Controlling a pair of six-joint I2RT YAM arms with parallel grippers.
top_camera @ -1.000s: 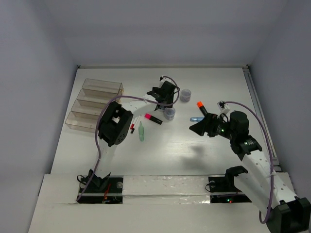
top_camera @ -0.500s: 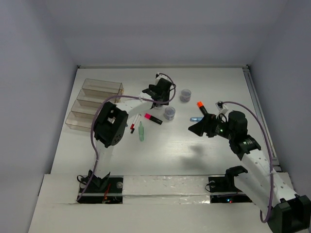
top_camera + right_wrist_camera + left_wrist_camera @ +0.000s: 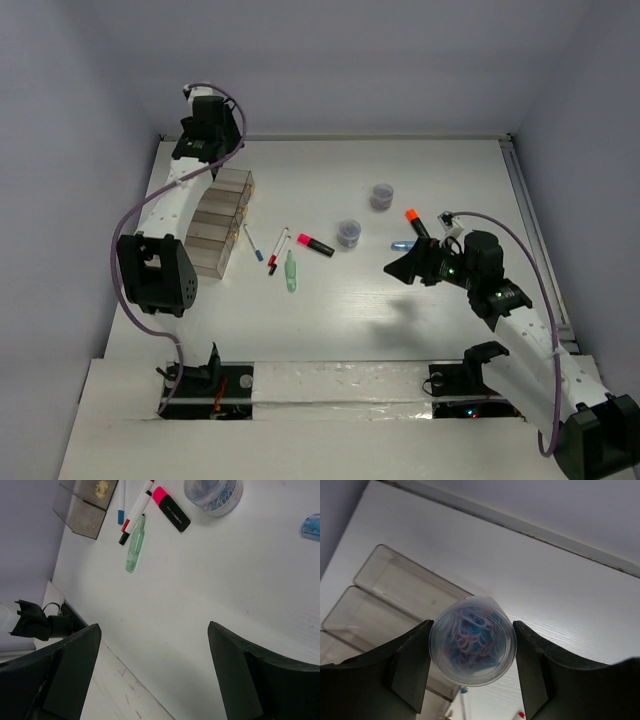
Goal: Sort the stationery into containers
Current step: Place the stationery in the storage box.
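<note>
The clear pot point(image 3: 472, 642) is upright and the back container empty, so my left gripper continues toward that container's far end point(image 3: 385, 570), then lowers and releases the pot there.
My left gripper point(image 3: 472, 636) is shut on a round clear pot point(image 3: 471, 647) full of blue and pink clips, held above the clear containers point(image 3: 395, 587) at the table's back left. From above, that arm point(image 3: 205, 130) reaches over the containers point(image 3: 222, 215). Two more pots point(image 3: 382, 194) point(image 3: 349, 232) stand mid-table. Near them lie a pink highlighter point(image 3: 315, 244), a green marker point(image 3: 291, 270), a red-capped pen point(image 3: 279, 250) and a blue-capped pen point(image 3: 252, 243). My right gripper point(image 3: 400, 268) hangs open over bare table point(image 3: 154, 626), beside the orange highlighter point(image 3: 415, 222) and light blue marker point(image 3: 403, 245).
The white table ends in a raised strip along the back point(image 3: 530, 527) and a rail on the right point(image 3: 535, 230). The left arm's elbow point(image 3: 152, 272) hangs over the table's left front. A taped ledge point(image 3: 330, 385) runs along the near edge.
My left arm has swung from the middle of the table to the back left, carrying one pot with it over the containers. The right arm has barely moved.
</note>
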